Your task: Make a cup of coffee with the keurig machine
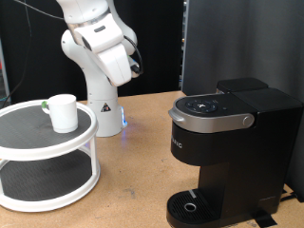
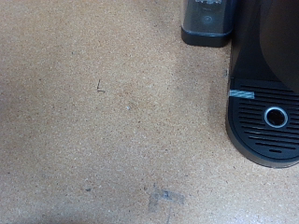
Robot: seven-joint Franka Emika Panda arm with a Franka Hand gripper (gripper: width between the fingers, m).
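The white cup (image 1: 64, 115) is on the round stand, while my gripper faces the machine's empty drip base (image 1: 193, 207). Next, I swing over to the white cup first.
The white cup (image 1: 64, 112) stands upright on the top shelf of a white round two-tier stand (image 1: 28, 142) at the exterior view's left. A small green mark shows on its handle. The black keurig machine (image 1: 228, 133) stands at the right with its lid down and its round drip base (image 1: 193, 205) bare. The gripper (image 1: 133, 63) hangs on the raised white arm, high above the table between stand and machine, and holds nothing that shows. Its fingers do not appear in the wrist view, which shows the drip base (image 2: 269, 117) and bare table.
The white robot base (image 1: 103, 109) with a small blue light stands behind the stand. The brown particle-board table (image 1: 133, 171) runs between stand and machine. A dark boxy object (image 2: 207, 22) lies next to the machine in the wrist view. Black curtains hang behind.
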